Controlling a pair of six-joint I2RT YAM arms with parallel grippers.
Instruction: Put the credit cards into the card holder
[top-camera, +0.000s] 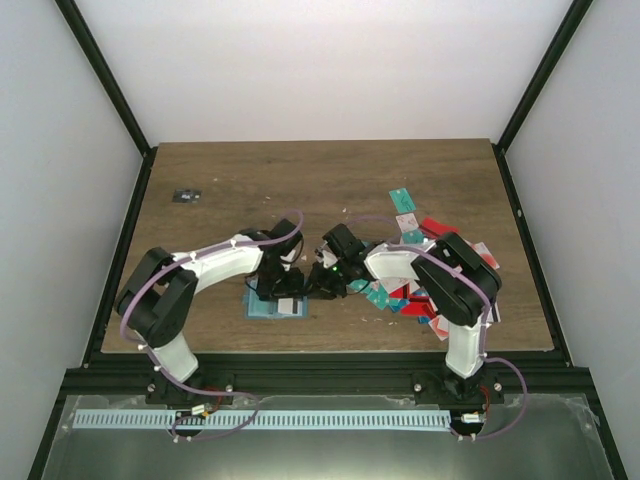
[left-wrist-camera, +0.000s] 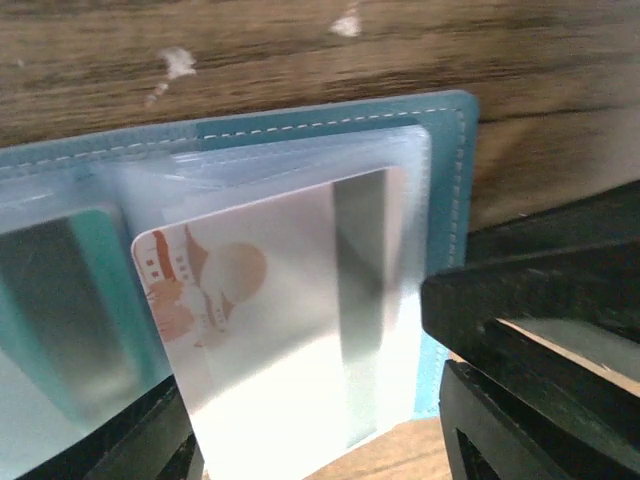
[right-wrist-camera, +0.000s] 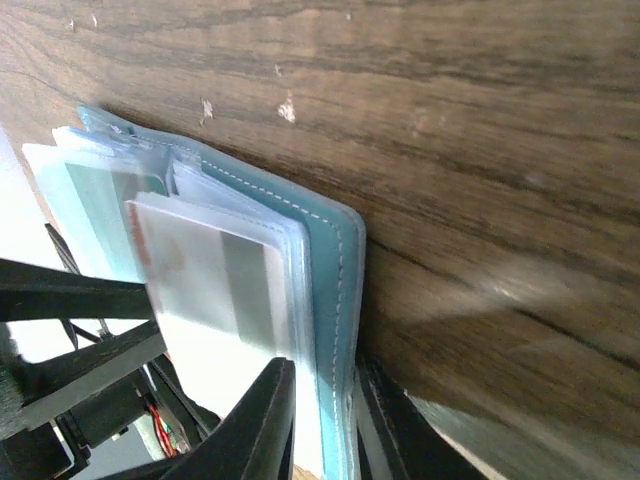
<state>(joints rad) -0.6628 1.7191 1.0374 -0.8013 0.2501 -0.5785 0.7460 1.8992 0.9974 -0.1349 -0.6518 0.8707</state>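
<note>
My left gripper should hold the teal card's sleeve (left-wrist-camera: 70, 310) before my right gripper folds the cover, because both grippers are on the white card's side (left-wrist-camera: 275, 325) of the card holder.
The blue card holder (left-wrist-camera: 330, 125) lies open on the wood near the front edge (top-camera: 262, 309), its clear sleeves fanned up. A white credit card (left-wrist-camera: 280, 320) with an orange picture and a dark stripe sits partly inside the top sleeve. My left gripper (left-wrist-camera: 310, 440) straddles this card with its jaws wide, and the right finger (left-wrist-camera: 540, 400) stands clear of the card's edge. My right gripper (right-wrist-camera: 325, 410) is shut on the card holder's (right-wrist-camera: 325, 260) cover and sleeve edges. A teal card (left-wrist-camera: 90, 300) fills a neighbouring sleeve. Several loose credit cards (top-camera: 425, 285) lie heaped at the right.
A tiny black object (top-camera: 186, 196) lies far left at the back. A few cards (top-camera: 403, 205) trail toward the back from the heap. Both arms meet over the holder (top-camera: 300, 275). The table's front edge runs just below the holder.
</note>
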